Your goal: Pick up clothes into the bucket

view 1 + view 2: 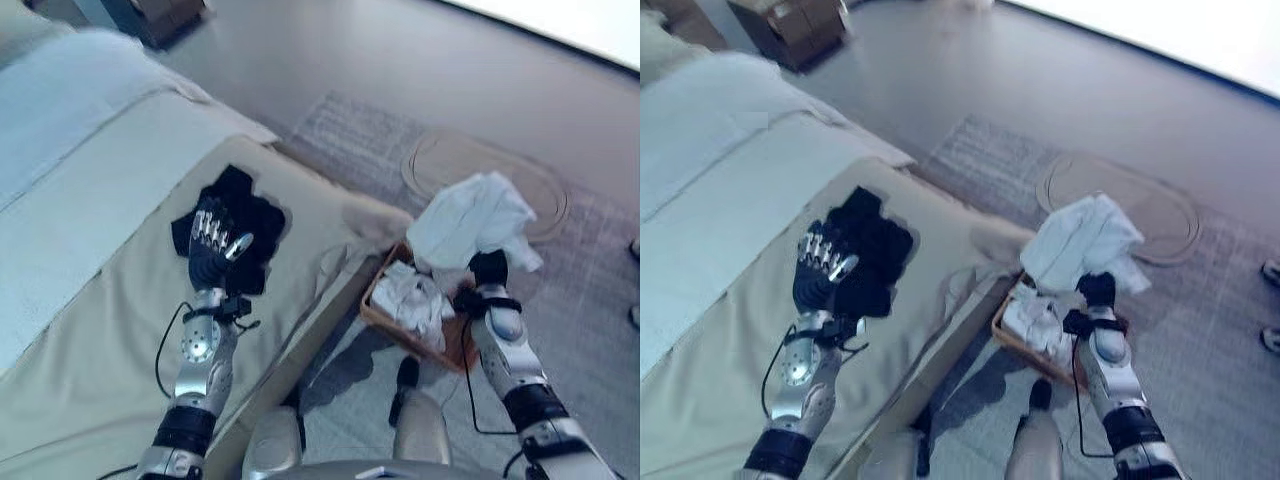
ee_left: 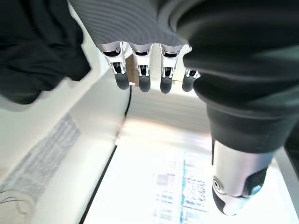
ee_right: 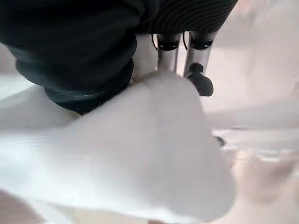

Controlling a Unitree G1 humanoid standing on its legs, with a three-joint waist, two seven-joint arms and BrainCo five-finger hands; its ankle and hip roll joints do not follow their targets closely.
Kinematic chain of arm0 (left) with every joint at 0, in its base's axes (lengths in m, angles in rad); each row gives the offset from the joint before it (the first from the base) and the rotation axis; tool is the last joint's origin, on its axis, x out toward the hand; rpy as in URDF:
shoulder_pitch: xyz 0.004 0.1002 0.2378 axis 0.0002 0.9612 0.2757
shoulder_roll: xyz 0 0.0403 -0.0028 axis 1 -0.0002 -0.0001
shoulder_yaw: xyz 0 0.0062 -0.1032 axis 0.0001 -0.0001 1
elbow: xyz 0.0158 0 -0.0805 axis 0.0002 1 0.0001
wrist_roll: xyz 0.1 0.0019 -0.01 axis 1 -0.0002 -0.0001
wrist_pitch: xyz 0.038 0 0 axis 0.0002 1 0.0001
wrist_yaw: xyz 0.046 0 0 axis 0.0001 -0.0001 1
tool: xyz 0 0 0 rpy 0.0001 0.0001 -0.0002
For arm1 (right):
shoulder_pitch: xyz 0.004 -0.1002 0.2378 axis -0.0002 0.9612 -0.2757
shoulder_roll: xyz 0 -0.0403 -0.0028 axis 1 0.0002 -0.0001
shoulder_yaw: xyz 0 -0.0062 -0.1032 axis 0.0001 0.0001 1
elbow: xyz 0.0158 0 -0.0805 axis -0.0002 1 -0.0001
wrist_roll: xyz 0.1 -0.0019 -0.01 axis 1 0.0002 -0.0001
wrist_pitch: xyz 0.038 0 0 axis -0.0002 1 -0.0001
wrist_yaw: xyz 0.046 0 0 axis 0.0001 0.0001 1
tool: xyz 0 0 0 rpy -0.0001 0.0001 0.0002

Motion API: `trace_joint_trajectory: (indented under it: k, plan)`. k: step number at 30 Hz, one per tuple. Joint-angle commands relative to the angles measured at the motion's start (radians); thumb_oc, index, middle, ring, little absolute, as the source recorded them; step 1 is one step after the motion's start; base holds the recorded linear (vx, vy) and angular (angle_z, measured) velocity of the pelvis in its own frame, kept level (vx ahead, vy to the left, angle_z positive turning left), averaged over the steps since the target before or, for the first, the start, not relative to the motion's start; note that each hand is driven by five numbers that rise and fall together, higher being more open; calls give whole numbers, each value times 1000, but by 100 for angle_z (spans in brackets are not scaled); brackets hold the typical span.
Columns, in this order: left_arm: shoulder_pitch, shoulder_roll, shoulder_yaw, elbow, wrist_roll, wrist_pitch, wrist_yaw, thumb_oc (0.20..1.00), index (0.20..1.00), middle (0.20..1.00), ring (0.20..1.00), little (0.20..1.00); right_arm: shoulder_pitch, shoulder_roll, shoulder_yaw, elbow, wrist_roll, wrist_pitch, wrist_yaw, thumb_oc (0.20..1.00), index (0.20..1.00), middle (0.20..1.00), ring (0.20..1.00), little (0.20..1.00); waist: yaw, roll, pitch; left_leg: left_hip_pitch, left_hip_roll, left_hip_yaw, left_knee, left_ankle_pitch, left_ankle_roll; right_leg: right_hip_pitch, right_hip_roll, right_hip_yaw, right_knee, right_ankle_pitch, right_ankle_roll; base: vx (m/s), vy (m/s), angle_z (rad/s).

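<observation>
The black garment (image 1: pixel 236 222) is in a heap with its loose edges splayed out (image 1: pixel 236 180), so I expect it to rise all together and sag in folds when I lift it.
A black garment (image 1: pixel 245 215) lies crumpled on the beige bed cover (image 1: pixel 90 330). My left hand (image 1: pixel 212 245) hovers just over its near edge, fingers (image 2: pixel 142 77) relaxed and open, holding nothing; the black cloth (image 2: pixel 32 51) shows beside them in the left wrist view. My right hand (image 1: pixel 488 268) is raised over the brown basket (image 1: pixel 385 322) on the floor, shut on a white garment (image 1: pixel 470 220) that hangs bunched above it. The white cloth (image 3: pixel 140 154) sits against the fingers (image 3: pixel 198 65) in the right wrist view. More white clothes (image 1: pixel 415 295) lie in the basket.
The bed's edge (image 1: pixel 300 350) runs diagonally between the arms, with the basket close against it. A grey rug (image 1: pixel 380 140) with a beige oval mat on it covers the floor. A brown nightstand (image 1: pixel 790 25) stands far back. A person's shoes (image 1: pixel 1270 340) show at the right.
</observation>
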Motion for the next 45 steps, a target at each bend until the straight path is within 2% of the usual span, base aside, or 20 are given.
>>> trace_joint_trajectory:
  k: [1, 8, 9, 17, 18, 19, 20, 21, 24, 25, 32, 38, 45]
  plan:
    - [5, 27, 12, -127, -3, -92, 20, 1000, 1000, 1000, 1000, 1000, -84, -53, -2, -19, -85, -61, -69, 200, 200, 200, 200, 200, -11, 9, 23, -117, 13, 15, 50, 38, 25, -31, -64, -5, 36, 8, 50, -119, 41, -15]
    - [-5, 37, -9, -202, -16, -103, 35, 1000, 1000, 1000, 1000, 1000, -212, -90, -8, 119, -103, -62, -156, 200, 200, 200, 200, 200, -4, 23, 88, -290, 14, 5, 179, 10, 28, -168, -72, 26, 145, -28, 38, -93, -10, 0]
    - [-3, 45, -14, -233, -19, -107, 36, 1000, 1000, 1000, 1000, 1000, -261, -109, -5, 174, -96, -60, -171, 200, 200, 200, 200, 200, 1, 29, 104, -351, 13, -3, 219, 5, 26, -219, -73, 30, 185, -43, 33, -57, -24, 16]
    - [-5, 69, -37, -285, -7, -113, 64, 1000, 1000, 1000, 1000, 1000, -421, -173, 11, 355, -58, -49, -211, 200, 200, 200, 200, 200, 24, 53, 126, -530, 8, -22, 346, -18, 28, -387, -75, 56, 333, -92, 21, -49, -15, 13]
    - [-5, 72, -44, -302, -3, -117, 76, 1000, 1000, 1000, 1000, 1000, -468, -195, 30, 401, -56, -42, -217, 200, 200, 200, 200, 200, 33, 60, 128, -563, 8, -33, 388, -55, 23, -424, -71, 66, 389, -133, 30, -33, 0, 6]
    - [-6, 69, -45, -308, -1, -120, 86, 1000, 1000, 1000, 1000, 1000, -486, -202, 34, 420, -57, -39, -220, 200, 200, 200, 200, 200, 33, 61, 133, -593, 5, -27, 394, -27, 31, -449, -74, 63, 391, -110, 18, -32, 0, 6]
    - [-7, 68, -45, -309, 0, -120, 86, 1000, 1000, 1000, 1000, 1000, -488, -203, 35, 422, -56, -40, -220, 200, 200, 200, 200, 200, 33, 61, 130, -598, 5, -27, 396, -29, 31, -455, -75, 64, 394, -111, 18, -17, -7, 8]
    - [-12, 68, -47, -313, 10, -122, 106, 1000, 1000, 1000, 1000, 1000, -529, -214, 50, 469, -56, -35, -230, 200, 200, 200, 200, 200, 39, 66, 132, -623, 6, -35, 436, -70, 24, -487, -72, 78, 444, -153, 25, 74, -26, 5]
    - [-16, 69, -51, -316, 17, -124, 121, 1000, 1000, 1000, 1000, 1000, -571, -224, 65, 514, -55, -30, -234, 200, 200, 200, 200, 200, 45, 70, 136, -658, 4, -38, 458, -74, 26, -522, -71, 85, 474, -163, 23, 3, -15, 5]
    - [-18, 72, -55, -325, 20, -127, 133, 1000, 1000, 1000, 1000, 1000, -618, -237, 84, 583, -58, -18, -238, 200, 200, 200, 200, 200, 52, 76, 140, -692, 1, -42, 479, -78, 28, -559, -72, 92, 503, -171, 21, 0, 0, 0]
    - [-12, 79, -60, -352, 22, -128, 154, 1000, 1000, 1000, 1000, 1000, -691, -270, 115, 758, -76, 30, -250, 200, 200, 200, 200, 200, 60, 89, 158, -757, -7, -40, 534, -92, 34, -636, -73, 119, 572, -193, 14, -2, -1, 0]
    - [-11, 82, -61, -349, 20, -127, 163, 1000, 1000, 1000, 1000, 1000, -691, -292, 154, 860, -165, 94, -238, 200, 200, 200, 200, 200, 55, 94, 162, -784, -12, -39, 560, -101, 35, -673, -75, 132, 605, -207, 9, 4, 4, 2]
    - [-20, 88, -57, -384, 18, -117, 169, 1000, 1000, 1000, 1000, 1000, -695, -313, 91, 965, -128, 127, -258, 200, 200, 200, 200, 200, 51, 106, 159, -813, -19, -33, 582, -110, 38, -706, -76, 143, 625, -215, 7, 1, 0, 0]
